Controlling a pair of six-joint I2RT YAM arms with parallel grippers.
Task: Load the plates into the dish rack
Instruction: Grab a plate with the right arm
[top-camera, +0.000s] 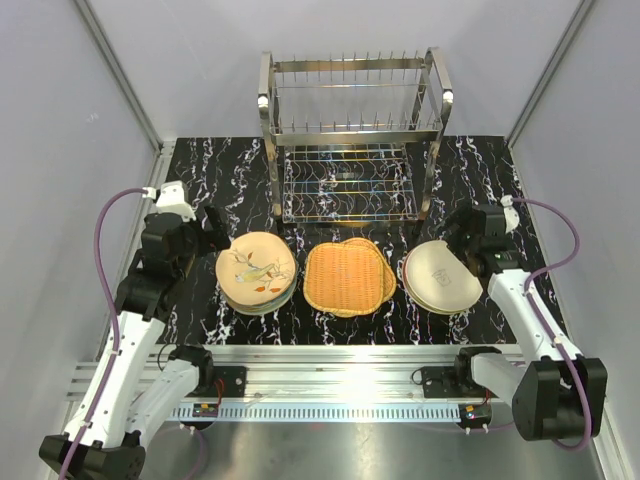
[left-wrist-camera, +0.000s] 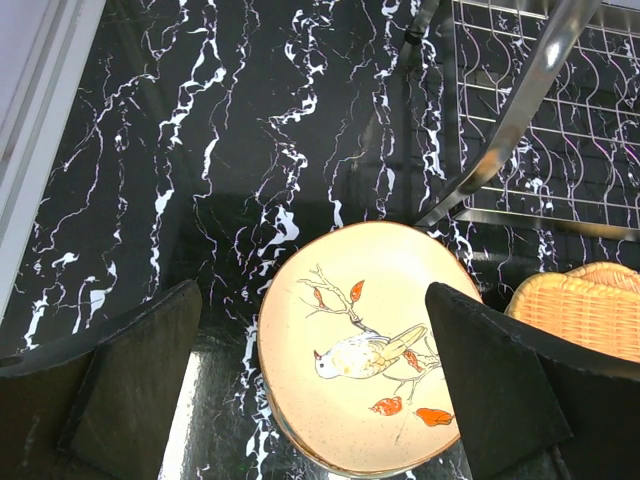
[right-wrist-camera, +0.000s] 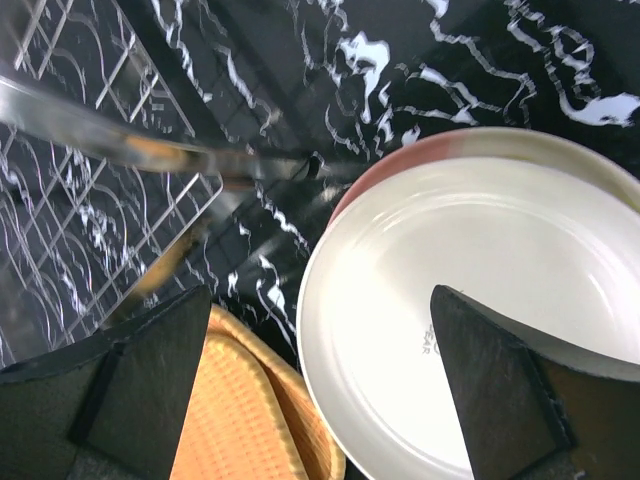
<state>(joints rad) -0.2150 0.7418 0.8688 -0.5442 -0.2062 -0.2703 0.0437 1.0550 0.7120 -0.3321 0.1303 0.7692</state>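
Note:
My right gripper should keep going to the orange woven plate's near corner (top-camera: 312, 303) until its fingers close on the woven plate's rim (top-camera: 306, 292), because that corner is clear of the bird plate.
Three stacks of plates lie in front of the dish rack (top-camera: 350, 130). The left stack has a cream bird-and-branch plate (top-camera: 256, 270) on top. The middle stack is orange woven plates (top-camera: 348, 276). The right stack is topped by a white pink-edged plate (top-camera: 441, 277). My left gripper (top-camera: 212, 228) is open and empty, above the left edge of the bird plate (left-wrist-camera: 365, 360). My right gripper (top-camera: 458, 240) is open and empty, above the far edge of the white plate (right-wrist-camera: 480, 300). The rack holds no plates.
The black marbled table top (top-camera: 200, 170) runs to grey walls left and right. The rack's steel leg (left-wrist-camera: 520, 110) and lower grid shelf (right-wrist-camera: 90, 180) are close to both grippers. The orange woven plate (right-wrist-camera: 240, 420) lies next to the white one.

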